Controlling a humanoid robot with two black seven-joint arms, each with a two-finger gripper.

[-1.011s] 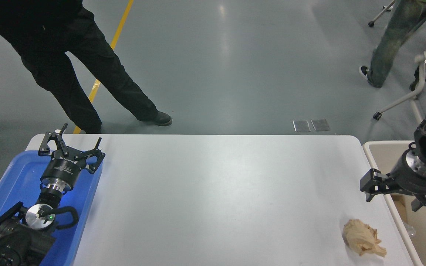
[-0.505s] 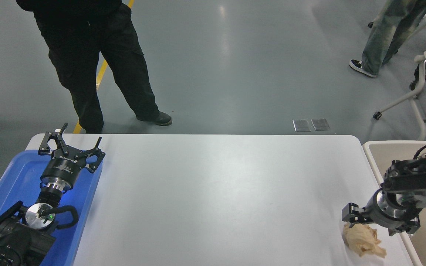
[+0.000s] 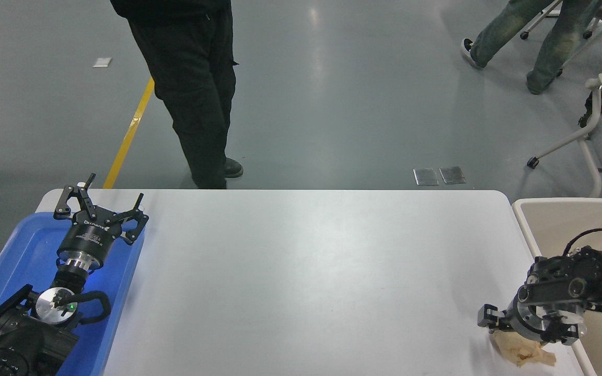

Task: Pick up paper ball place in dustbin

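Note:
A wrinkled end [image 3: 539, 357] sticks out past the fingers, so the paper ball [image 3: 517, 345] will stay crumpled and hang under them when I lift it up.
The tan, wrinkled paper ball [image 3: 524, 353] lies on the white table [image 3: 301, 271] near its front right corner, partly covered from above. My right gripper [image 3: 529, 329] points down onto it, open, with one finger on each side of the wad's upper part. I cannot tell whether the fingers touch the paper. The beige dustbin [image 3: 562, 201] with its cream rim stands just off the table's right edge, and the right arm reaches across it. My left gripper [image 3: 100, 204] is parked open at the lower left.
A blue plastic tray [image 3: 13, 261] lies under the left arm at the table's left end. One person in black trousers [image 3: 196, 94] stands at the far edge, left of centre. Another person's legs [image 3: 515, 36] and a chair base [image 3: 588, 130] are at the top right.
My right gripper has come down and forward from beside the dustbin onto the paper ball, which has shifted slightly. The person in black has stepped to the right.

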